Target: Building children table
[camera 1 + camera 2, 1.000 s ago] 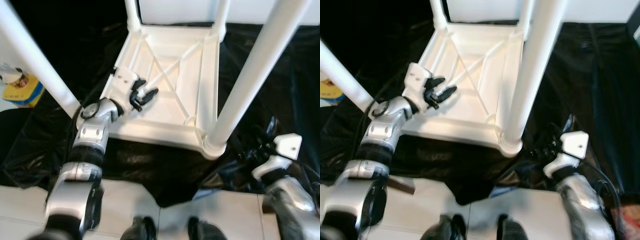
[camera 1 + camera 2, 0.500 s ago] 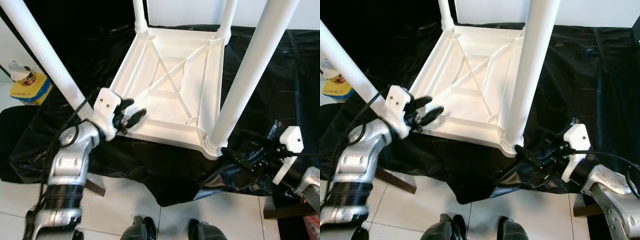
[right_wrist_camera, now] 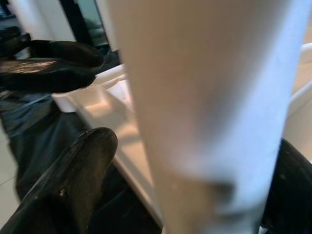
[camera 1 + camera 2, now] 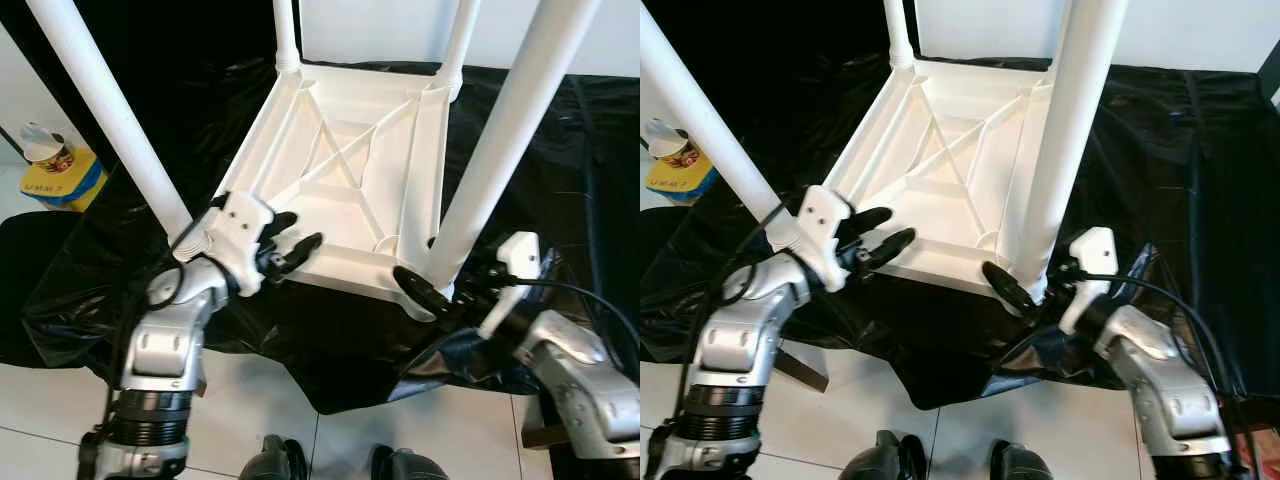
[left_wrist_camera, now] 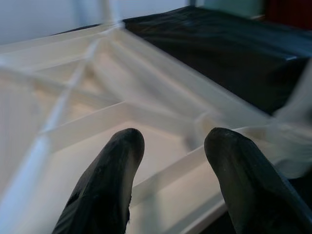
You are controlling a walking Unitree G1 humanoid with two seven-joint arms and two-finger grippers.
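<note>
The table's near rim (image 4: 345, 277) is lying loose on the black sheet. The table will therefore swing around a little when I turn the leg (image 4: 458, 232) with my right gripper.
A white children's table (image 4: 350, 190) lies upside down on a black plastic sheet (image 4: 570, 140), its legs pointing up. My left gripper (image 4: 295, 235) is open just above the table's near rim, close to the near-left leg (image 4: 115, 110); in the left wrist view its fingers (image 5: 107, 185) straddle a rib of the underside (image 5: 161, 175) without touching it. My right gripper (image 4: 435, 285) is open around the base of the near-right leg (image 4: 490, 170). In the right wrist view that leg (image 3: 204, 112) stands between the fingers (image 3: 73, 180), with a gap on one side.
A yellow box with a small cup on it (image 4: 52, 172) sits on the floor at the left. The black sheet hangs onto white floor tiles (image 4: 250, 420) near my feet (image 4: 280, 465). Two more table legs rise at the far corners.
My right gripper has swung in from the lower right and now straddles the base of the near-right leg. My left gripper stays open but has drawn back from over the underside to the near rim. The camera moved.
</note>
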